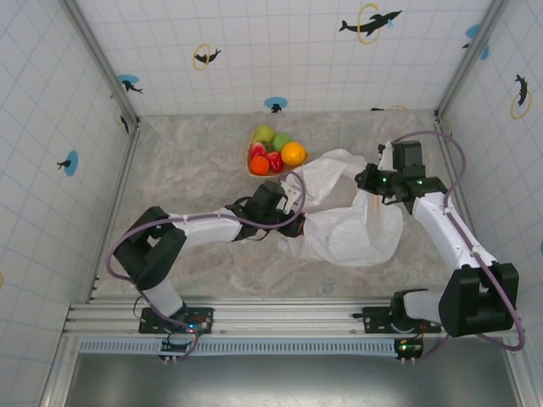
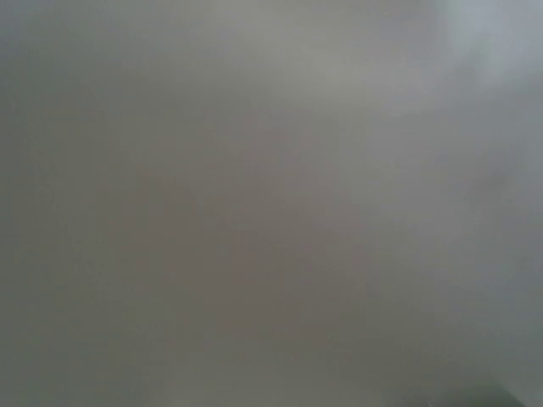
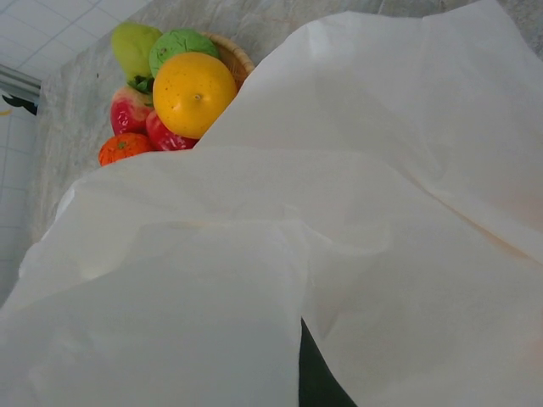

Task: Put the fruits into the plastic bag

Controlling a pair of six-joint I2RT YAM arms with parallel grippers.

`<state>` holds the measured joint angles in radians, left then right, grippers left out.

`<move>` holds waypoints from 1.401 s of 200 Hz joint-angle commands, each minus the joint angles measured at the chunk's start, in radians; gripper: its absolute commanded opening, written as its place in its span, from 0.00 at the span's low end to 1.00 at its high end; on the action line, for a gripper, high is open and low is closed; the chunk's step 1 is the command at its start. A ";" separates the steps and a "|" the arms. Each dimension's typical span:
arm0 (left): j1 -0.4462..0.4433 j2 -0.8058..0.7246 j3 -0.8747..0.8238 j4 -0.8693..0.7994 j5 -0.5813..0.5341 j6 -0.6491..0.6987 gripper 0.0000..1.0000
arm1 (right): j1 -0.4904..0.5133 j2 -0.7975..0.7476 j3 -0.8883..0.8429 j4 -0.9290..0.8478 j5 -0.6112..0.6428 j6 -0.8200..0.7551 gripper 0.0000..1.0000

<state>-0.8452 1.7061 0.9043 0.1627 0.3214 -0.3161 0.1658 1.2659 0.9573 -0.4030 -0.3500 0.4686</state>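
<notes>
The white bag's opening [image 1: 327, 202] is open toward the red fruit, so the robot's left gripper should keep going into the bag and let go of the red fruit deep inside [image 1: 346, 198].
Several fruits [image 1: 276, 151] are piled on a tan heart-shaped plate [image 1: 251, 154] at the back middle: a yellow-orange one [image 3: 193, 93], green ones [image 3: 182, 44], red ones [image 3: 129, 110] and a small orange one [image 3: 123, 147]. The white plastic bag [image 1: 352, 225] lies crumpled just in front of them. My right gripper [image 1: 371, 181] is shut on the bag's upper right edge, and film [image 3: 382, 170] drapes over its dark fingers [image 3: 318, 377]. My left gripper [image 1: 294, 226] sits at the bag's left edge with its fingertips hidden. The left wrist view is a grey blur.
The marble-patterned table [image 1: 187, 186] is fenced by white tiled walls with metal corner posts [image 1: 102, 64]. Bare tabletop lies to the left of the plate and in front of the bag. The left forearm [image 1: 212, 227] stretches across the near middle.
</notes>
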 commanded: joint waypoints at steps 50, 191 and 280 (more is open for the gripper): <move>-0.038 0.167 0.123 0.346 -0.093 -0.178 0.46 | 0.061 -0.055 -0.117 0.115 -0.117 0.103 0.03; -0.088 0.220 0.240 0.272 -0.163 -0.087 0.80 | -0.021 -0.081 -0.144 0.081 -0.132 0.056 0.03; 0.011 -0.087 0.088 0.053 0.036 0.037 0.78 | -0.032 -0.046 -0.071 -0.065 -0.069 -0.126 0.03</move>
<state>-0.8803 1.7153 1.0409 0.3290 0.2508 -0.3538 0.1368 1.2087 0.8379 -0.4248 -0.4343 0.4007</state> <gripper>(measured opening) 0.789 0.048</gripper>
